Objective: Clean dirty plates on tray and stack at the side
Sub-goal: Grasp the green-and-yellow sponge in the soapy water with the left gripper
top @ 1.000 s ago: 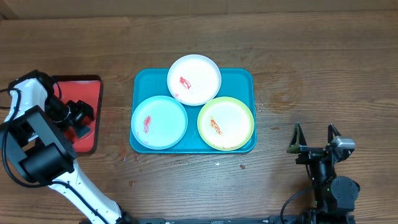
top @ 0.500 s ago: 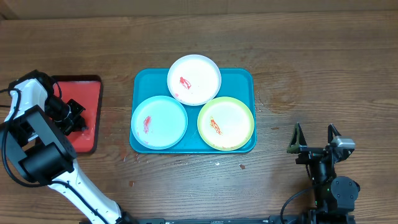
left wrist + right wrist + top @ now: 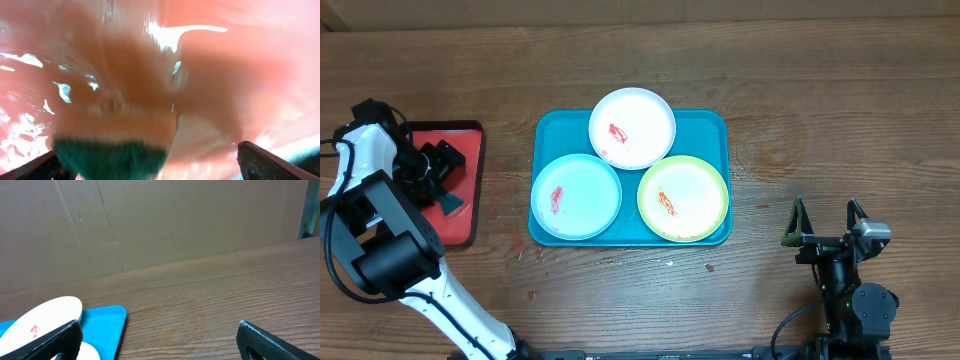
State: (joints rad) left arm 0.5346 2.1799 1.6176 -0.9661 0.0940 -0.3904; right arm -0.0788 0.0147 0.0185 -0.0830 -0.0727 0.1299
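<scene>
The sponge sits near one finger of the robot's open left gripper, so the robot should center its fingers over the sponge (image 3: 114,142) before it closes them and lifts the sponge.
Three plates lie on the teal tray (image 3: 705,125): a white plate (image 3: 632,127) at the back, a pale blue plate (image 3: 576,196) front left and a yellow-green plate (image 3: 683,198) front right. Each has a red sauce smear. My left gripper (image 3: 442,180) is open, low over the red tray (image 3: 460,135), far left of the plates. In the left wrist view a blurred teal-green sponge (image 3: 110,160) sits between the jaws (image 3: 150,165), close to the left finger. My right gripper (image 3: 827,215) is open and empty, right of the teal tray. The right wrist view (image 3: 160,340) shows the white plate (image 3: 45,312) and the tray corner (image 3: 107,322).
The red tray with a dark rim fills the left wrist view (image 3: 240,75) and looks wet and shiny. A brown cardboard wall (image 3: 175,220) stands behind the wooden table (image 3: 820,100). Small specks lie on the wood in front of the teal tray.
My left gripper has shifted toward the back of the red tray and turned a little. The plates and the right arm have not moved.
</scene>
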